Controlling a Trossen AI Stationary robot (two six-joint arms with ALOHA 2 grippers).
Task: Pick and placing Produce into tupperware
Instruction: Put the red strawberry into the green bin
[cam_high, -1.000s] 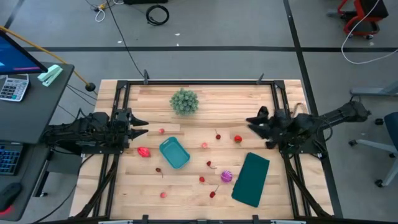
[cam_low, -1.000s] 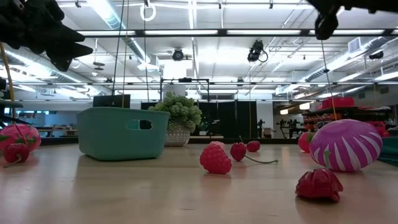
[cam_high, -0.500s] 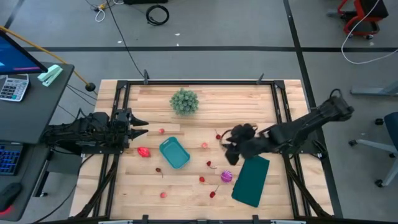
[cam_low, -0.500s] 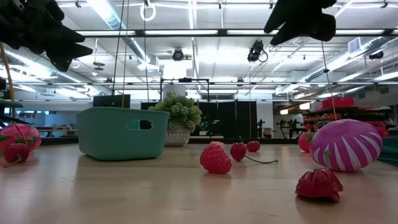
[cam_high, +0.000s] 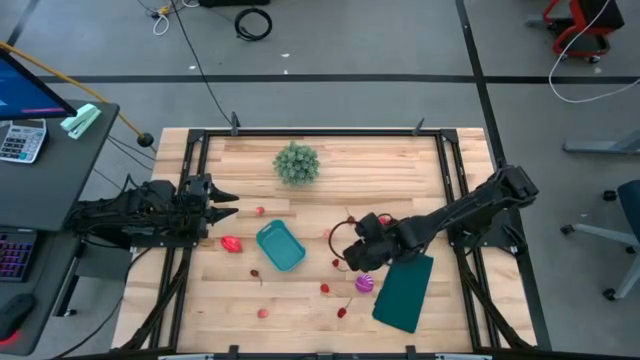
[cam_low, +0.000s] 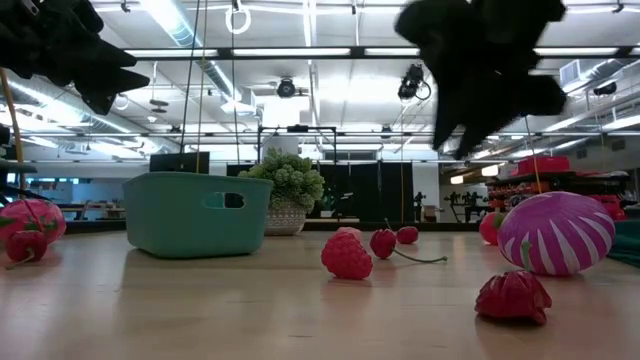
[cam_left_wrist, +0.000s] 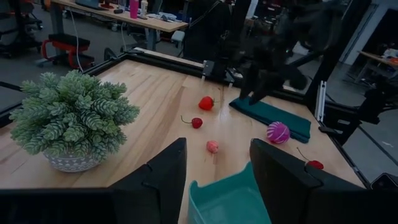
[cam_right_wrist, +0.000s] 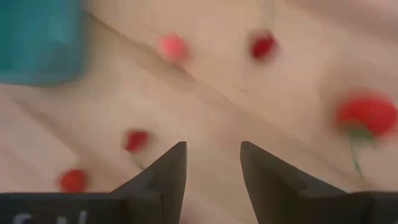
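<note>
The strawberry (cam_right_wrist: 367, 113) lies apart from the cherries and has its green stem (cam_right_wrist: 356, 154) toward my fingers, so my right gripper should keep moving closer until it closes on that stem.
The teal tupperware (cam_high: 280, 245) sits open side up at the table's middle-left, with nothing visible inside it. Small red and pink produce lies scattered around it, such as a piece to its left (cam_high: 232, 243) and one toward the near edge (cam_high: 324, 288). The purple striped piece (cam_high: 364, 284) rests beside the dark-green slab. My right gripper (cam_high: 350, 252) hangs open above the table between the tub and the purple piece; its wrist view looks down on red pieces (cam_right_wrist: 135, 140) and the tub's corner (cam_right_wrist: 37, 37). My left gripper (cam_high: 225, 205) waits open at the left edge.
A spiky green plant in a pot (cam_high: 297, 163) stands near the far edge. The dark-green slab (cam_high: 404, 290) lies flat at the near right, just under my right arm. A black frame (cam_high: 195, 180) runs along the table's sides. Bare wood shows at the far right.
My right arm has swung from the table's right edge toward the middle, slightly toward the near edge, and has come lower. It now hangs over the produce beside the tub. The produce and tub have stayed where they were.
</note>
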